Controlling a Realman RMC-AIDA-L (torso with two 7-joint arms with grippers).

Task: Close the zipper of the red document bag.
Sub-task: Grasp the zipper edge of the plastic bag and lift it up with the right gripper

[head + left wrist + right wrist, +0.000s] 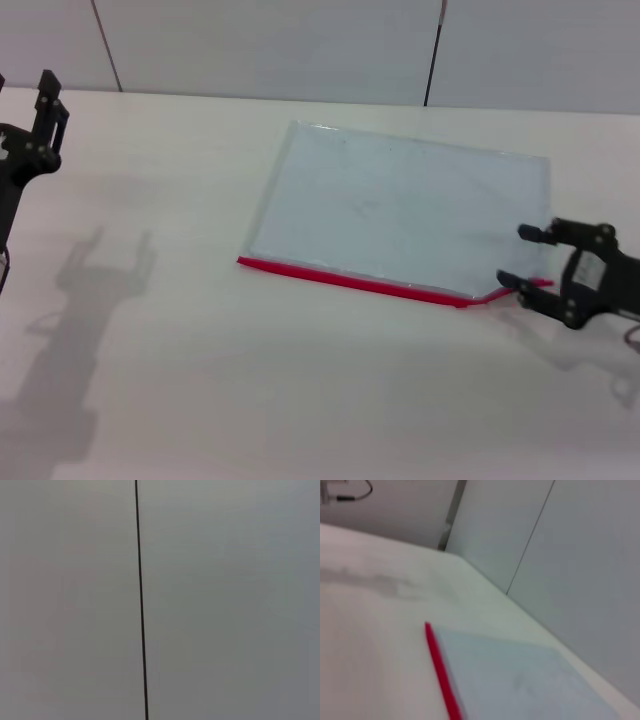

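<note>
The bag's corner [538, 265] is under my right gripper, which points too flat to grip the red strip's end [546, 283]. Next, I move back, tilt down and take hold of the strip's end.
The red document bag [400, 210] is a flat pale blue-grey pouch lying on the white table. The zipper [350, 280] is the red strip along its near long edge; the right wrist view shows the bag [520, 680] and the zipper [440, 672] from close by. I cannot make out the slider. My right gripper [522, 256] is open at the bag's right end, one finger over the bag's corner, the other by the red strip's end. My left gripper [47, 92] hangs raised at the far left, away from the bag.
The white table [200, 380] stretches wide in front and to the left of the bag, with only a narrow strip behind it. A grey panelled wall [300, 40] runs behind the table's far edge. The left wrist view shows only that wall [225, 600] with a dark seam.
</note>
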